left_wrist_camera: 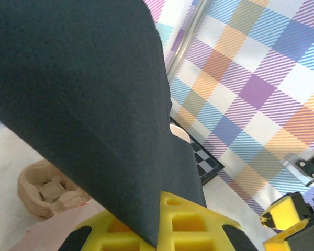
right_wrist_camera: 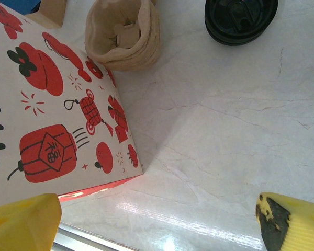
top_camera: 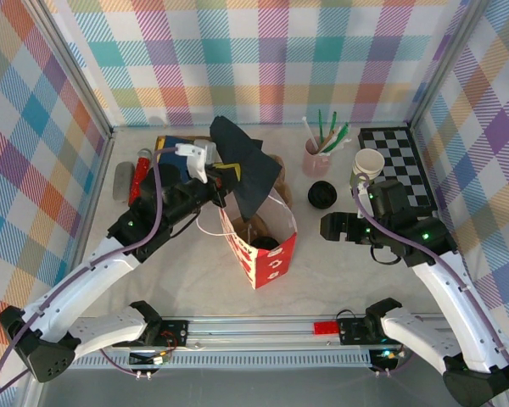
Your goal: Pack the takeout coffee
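The black napkin (top_camera: 226, 134) sticks out at a slant past the far edge of the bag, so the robot's left gripper should move back, turn the napkin and lower it into the bag's opening (top_camera: 270, 224).
A red-and-white printed paper bag (top_camera: 259, 250) (right_wrist_camera: 47, 115) stands open mid-table. Inside its mouth a black round lid (top_camera: 267, 244) shows; this looks like the takeout coffee, its body hidden by the bag walls. My left gripper (top_camera: 223, 174) (left_wrist_camera: 159, 230) hovers over the bag's far edge. It is shut on a corner of a dark navy napkin (top_camera: 242, 165) (left_wrist_camera: 89, 104), which hangs spread above the bag. My right gripper (top_camera: 329, 227) (right_wrist_camera: 157, 225) is raised well above the table just right of the bag, open with nothing between its yellow fingers.
A loose black lid (top_camera: 321, 195) (right_wrist_camera: 240, 18) lies right of the bag. Behind it stand a pink cup of straws (top_camera: 316, 157) and a white-rimmed cup (top_camera: 369, 163) beside a checkerboard (top_camera: 403, 165). A beige pulp carrier (right_wrist_camera: 123, 34) (left_wrist_camera: 47, 191) sits behind the bag. Red and grey items (top_camera: 131, 178) lie far left.
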